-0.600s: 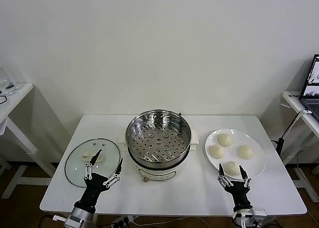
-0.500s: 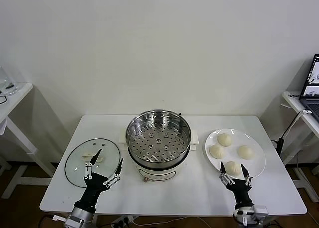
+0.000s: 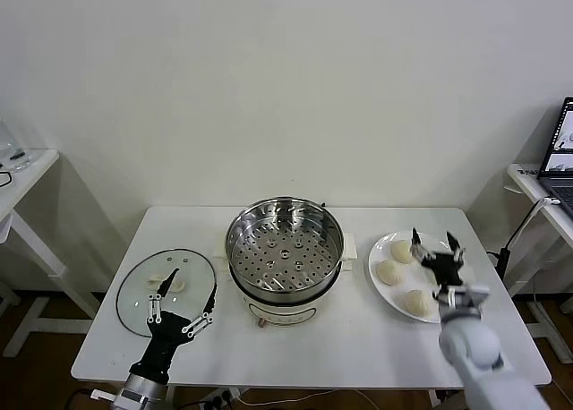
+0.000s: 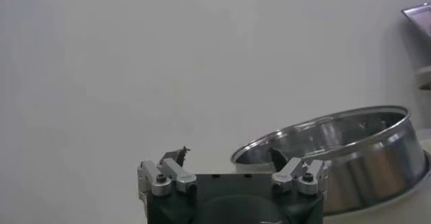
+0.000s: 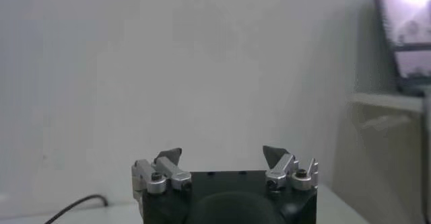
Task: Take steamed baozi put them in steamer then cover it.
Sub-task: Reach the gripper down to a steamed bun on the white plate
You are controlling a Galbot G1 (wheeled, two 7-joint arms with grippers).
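The open fingers of the robot's right gripper face the wall [image 5: 219, 77] past the plate, so next the right gripper turns around and aims down at the farthest baozi [image 3: 402, 251].
The shiny steamer [image 3: 285, 249] stands uncovered mid-table, its perforated tray bare; the left wrist view shows its rim [image 4: 337, 148]. The glass cover [image 3: 166, 289] lies flat on the table to its left. On a white plate [image 3: 377, 286] to the right I see three cream baozi [image 3: 402, 251] [image 3: 389, 272] [image 3: 417, 303]. My right gripper [image 3: 436, 243] hangs open and empty above the plate, hiding part of it; in its wrist view [image 5: 222, 155] the jaws stand wide apart. My left gripper [image 3: 192, 286] is open at the cover's near edge, holding nothing [image 4: 229, 155].
The white table [image 3: 349, 343] has bare surface in front of the steamer. A small side table [image 3: 18, 173] stands far left. At far right a laptop [image 3: 564, 150] sits on another table, also seen in the right wrist view as a lit laptop [image 5: 404, 30].
My right arm has lifted from the table's front edge and swung up and back over the plate. The left arm has barely moved.
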